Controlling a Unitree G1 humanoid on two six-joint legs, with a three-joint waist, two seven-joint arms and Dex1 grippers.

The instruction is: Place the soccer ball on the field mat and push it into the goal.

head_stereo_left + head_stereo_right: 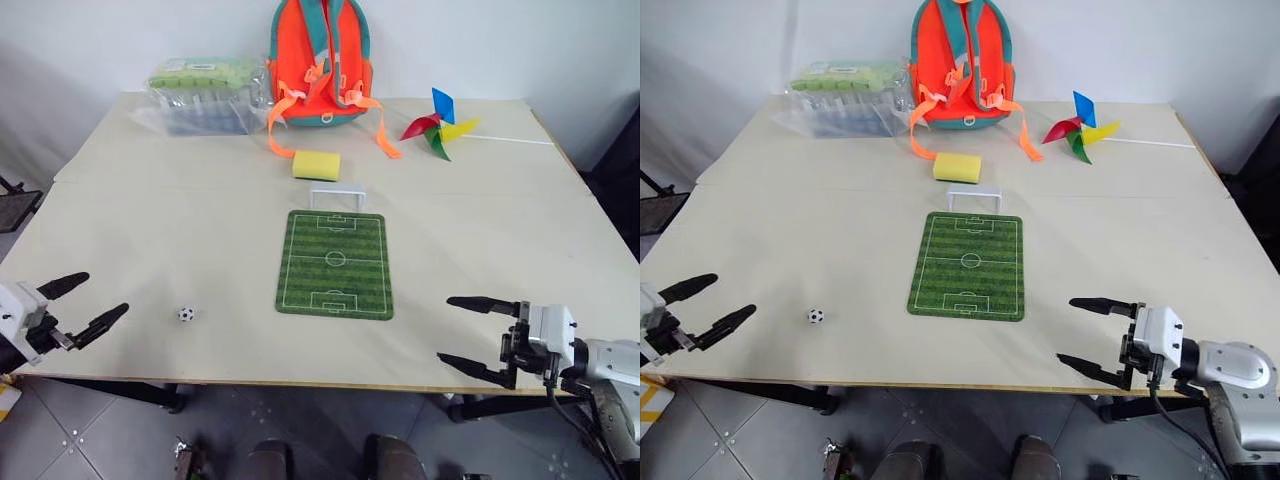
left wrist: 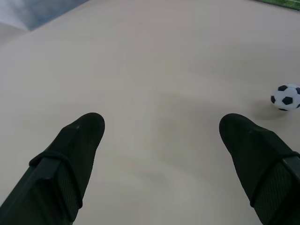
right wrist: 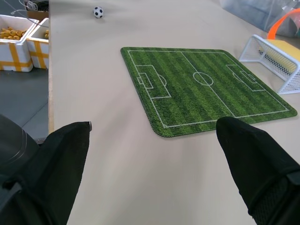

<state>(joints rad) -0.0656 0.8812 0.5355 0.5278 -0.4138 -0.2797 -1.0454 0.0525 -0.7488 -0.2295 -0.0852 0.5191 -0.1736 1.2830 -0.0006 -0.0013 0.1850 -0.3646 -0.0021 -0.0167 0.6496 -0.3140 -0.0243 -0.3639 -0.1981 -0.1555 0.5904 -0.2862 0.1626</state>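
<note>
The field mat lies flat (image 1: 336,266), so the soccer ball (image 1: 186,314) will keep still when I put it there. The ball will then roll toward the goal when it is pushed.
The tiny black-and-white soccer ball (image 1: 186,314) lies on the bare table, left of the green striped field mat (image 1: 336,263). The white goal (image 1: 337,195) stands at the mat's far end, with a yellow sponge just behind it. My left gripper (image 1: 85,298) hovers open at the table's near left edge, a short way left of the ball (image 2: 285,97), with nothing between its fingers. Open and empty too, my right gripper (image 1: 450,330) sits at the near right edge, pointing toward the mat (image 3: 201,86), goal (image 3: 275,56) and distant ball (image 3: 98,11).
An orange backpack (image 1: 320,62) with loose straps stands at the back centre. A clear plastic package with green contents (image 1: 200,95) lies back left. A coloured pinwheel (image 1: 438,125) lies back right. White boxes (image 3: 21,42) stand on the floor beside the table.
</note>
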